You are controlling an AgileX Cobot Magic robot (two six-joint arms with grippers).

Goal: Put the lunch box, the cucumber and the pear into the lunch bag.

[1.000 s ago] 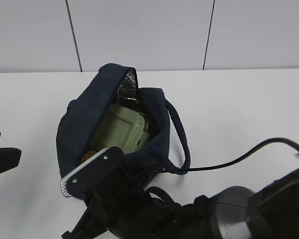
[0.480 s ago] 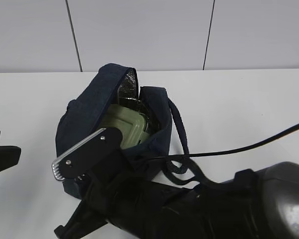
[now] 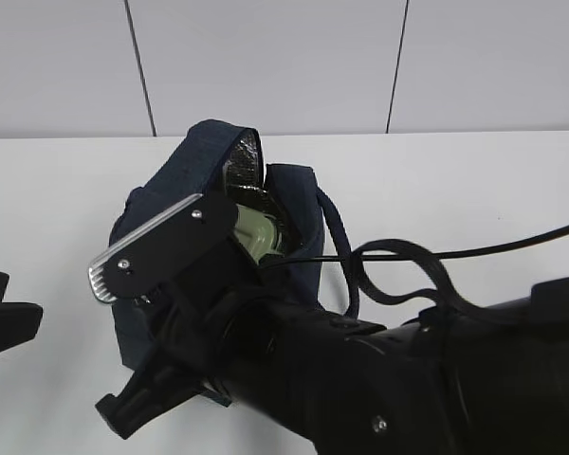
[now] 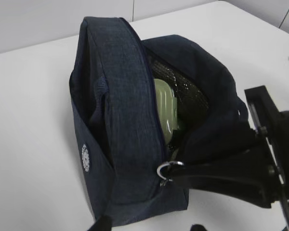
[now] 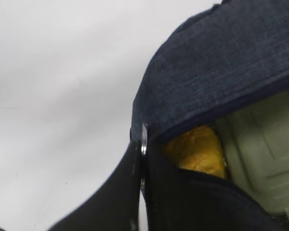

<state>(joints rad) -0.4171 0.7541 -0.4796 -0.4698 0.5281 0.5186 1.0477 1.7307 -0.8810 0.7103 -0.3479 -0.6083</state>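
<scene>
I can see the lunch bag's soft near end free with my right gripper on the zipper's ring pull (image 4: 167, 168), so next my left gripper clamps that end (image 4: 130, 187) before I pull the zipper.
The navy lunch bag (image 3: 161, 199) stands on the white table with its top partly open. Inside lies the sage-green lunch box (image 4: 164, 103), also visible from the outside (image 3: 258, 230). The yellow pear (image 5: 197, 149) lies beside it at the near end. The cucumber is hidden. My right gripper (image 5: 143, 144) is shut on the metal ring pull (image 4: 165, 169) of the zipper, and its arm (image 3: 360, 370) covers the bag's front. My left gripper (image 4: 149, 226) stands open just short of the bag's end, holding nothing; it is at the far left in the exterior view (image 3: 5, 318).
The bag's fabric handle (image 3: 337, 237) hangs down its right side, and a black cable (image 3: 474, 251) loops above my right arm. White table (image 3: 474, 180) stretches to the right, with a panelled wall behind.
My right gripper has risen with the ring pull. The opening is about as wide as before, but my right arm hides more of it, and less of the lunch box shows. The left gripper has hardly moved.
</scene>
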